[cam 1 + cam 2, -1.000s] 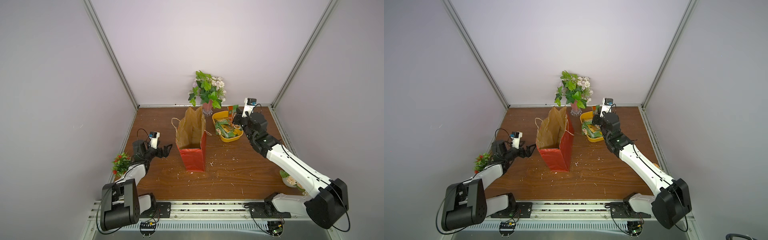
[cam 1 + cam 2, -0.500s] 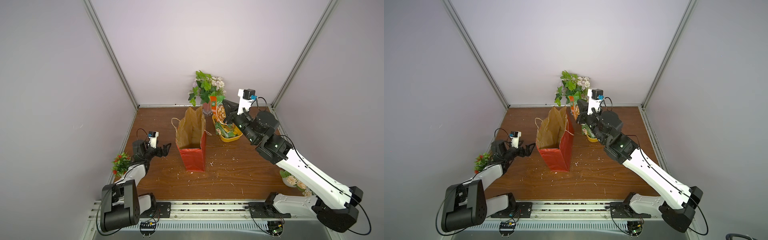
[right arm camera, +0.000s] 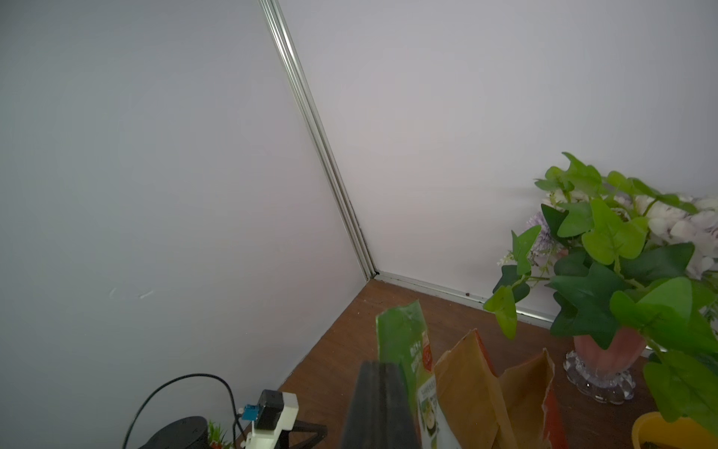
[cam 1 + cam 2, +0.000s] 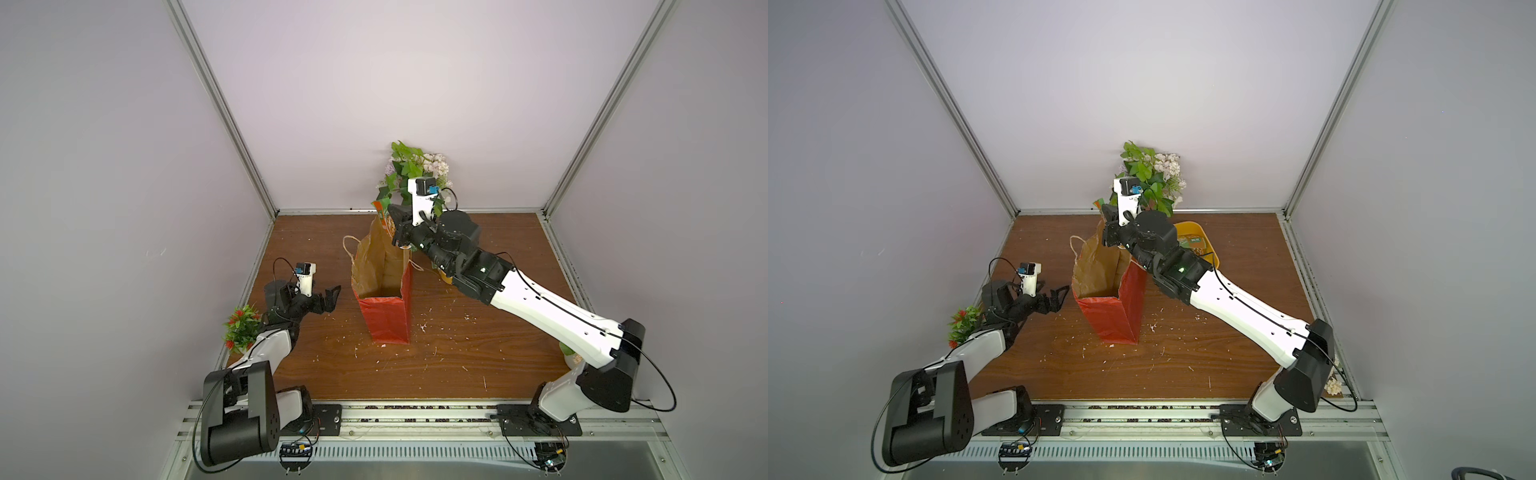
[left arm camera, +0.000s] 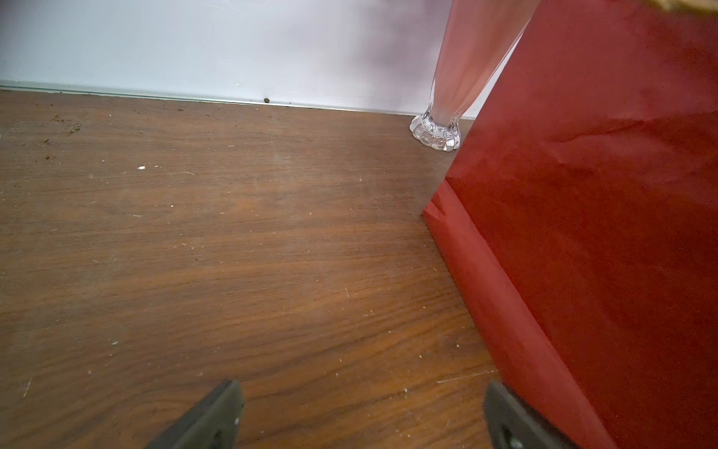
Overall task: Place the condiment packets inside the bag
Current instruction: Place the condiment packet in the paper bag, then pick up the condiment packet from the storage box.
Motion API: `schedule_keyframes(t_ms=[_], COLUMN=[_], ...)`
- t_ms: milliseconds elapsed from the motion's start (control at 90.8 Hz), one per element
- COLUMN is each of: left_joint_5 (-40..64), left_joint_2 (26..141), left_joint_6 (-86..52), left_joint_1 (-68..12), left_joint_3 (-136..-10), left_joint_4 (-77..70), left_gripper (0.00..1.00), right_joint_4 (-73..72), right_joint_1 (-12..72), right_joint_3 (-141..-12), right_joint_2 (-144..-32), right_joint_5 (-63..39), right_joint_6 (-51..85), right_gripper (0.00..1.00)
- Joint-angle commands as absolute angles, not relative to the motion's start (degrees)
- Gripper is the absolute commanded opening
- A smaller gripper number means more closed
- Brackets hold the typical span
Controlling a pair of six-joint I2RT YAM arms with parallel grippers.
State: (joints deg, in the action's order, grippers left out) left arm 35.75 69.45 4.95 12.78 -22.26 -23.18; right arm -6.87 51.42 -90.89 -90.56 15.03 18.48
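Note:
The green packet [image 4: 386,219] is high by the bag's far rim and the bag's opening is wide, so my right gripper should keep going over the opening [image 4: 383,269] and let go there.
The red paper bag [image 4: 384,320] [image 4: 1108,316] stands open in the middle of the table, its brown inside showing. My right gripper [image 4: 397,226] [image 4: 1111,226] is raised over the bag's far rim, shut on a green condiment packet [image 4: 383,214] [image 4: 1098,203]. In the right wrist view the packet [image 3: 404,342] sticks up past the shut gripper [image 3: 382,373], beside the bag's brown paper [image 3: 466,388]. More condiment packets [image 4: 1192,242] lie in the yellow tub [image 4: 1187,227]. My left gripper [image 4: 328,299] [image 4: 1059,297] [image 5: 361,392] hangs open and empty, low beside the bag's left wall [image 5: 602,233].
A leafy plant [image 4: 411,166] [image 4: 1150,166] [image 3: 621,252] in a pink glass vase [image 5: 439,128] stands at the back wall behind the bag. A small red-flowered plant [image 4: 241,328] [image 4: 963,324] sits by the left arm. Another small plant [image 4: 569,357] is at the right edge.
My right arm has lifted a packet out of the yellow tub and swung it left to the bag's far rim. The left arm has stayed put.

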Motion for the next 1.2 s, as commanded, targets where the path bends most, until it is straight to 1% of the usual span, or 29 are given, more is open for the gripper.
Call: schedule_keyframes(t_ms=[0, 264, 462, 638, 649, 704, 737, 782, 826, 903, 1068, 1189], left_joint_5=[35.93, 36.9, 42.22, 44.22, 44.3, 45.18, 45.46, 45.53, 45.41, 44.48, 42.72, 42.21], left_joint_2=[68.17, 67.67, 67.02, 66.51, 66.52, 66.38, 66.24, 65.92, 65.58, 64.83, 62.71, 62.4], left_joint_6=[5.4, 6.02, 7.4, 8.1, 8.18, 8.52, 8.79, 9.26, 9.93, 11.16, 13.08, 12.92], left_joint_1=[13.52, 13.54, 13.53, 13.4, 13.38, 13.31, 13.12, 12.71, 12.1, 10.47, 7.51, 7.45], left_joint_3=[-21.49, -21.26, -21.03, -20.77, -20.8, -20.76, -20.71, -20.51, -20.22, -19.68, -18.38, -18.39], left_joint_4=[-24.31, -23.98, -22.38, -21.79, -21.71, -21.34, -21.13, -20.9, -20.65, -20.06, -19.65, -19.49], left_gripper=[1.0, 1.0, 1.0, 1.0, 1.0, 1.0, 1.0, 1.0, 1.0, 1.0, 1.0, 1.0], right_joint_4=[-11.28, -14.16, -15.57, -16.77, -16.69, -15.79, -14.96, -14.14, -13.71, -13.5, -12.07, -9.59], right_joint_1=[51.59, 51.52, 51.42, 51.42, 51.42, 51.42, 51.42, 51.42, 51.43, 51.27, 49.94, 46.31], right_joint_3=[-91.38, -86.8, -83.07, -81.75, -81.88, -82.96, -83.72, -84.56, -84.85, -84.31, -81.08, -75.91], right_joint_2=[-89.31, -89.23, -87.39, -86.55, -86.56, -86.85, -86.91, -86.74, -86.13, -84.44, -79.17, -75.77], right_joint_5=[15.77, 17.02, 19.65, 21.4, 21.51, 21.74, 21.86, 22.11, 22.85, 24.98, 29.04, 28.56], right_joint_6=[19.8, 20.64, 20.52, 19.95, 19.86, 19.51, 19.34, 19.02, 18.53, 17.64, 17.11, 19.72], right_gripper=[0.0, 0.0, 0.0, 0.0, 0.01, 0.17, 0.25, 0.34, 0.4, 0.45, 0.5, 0.59])
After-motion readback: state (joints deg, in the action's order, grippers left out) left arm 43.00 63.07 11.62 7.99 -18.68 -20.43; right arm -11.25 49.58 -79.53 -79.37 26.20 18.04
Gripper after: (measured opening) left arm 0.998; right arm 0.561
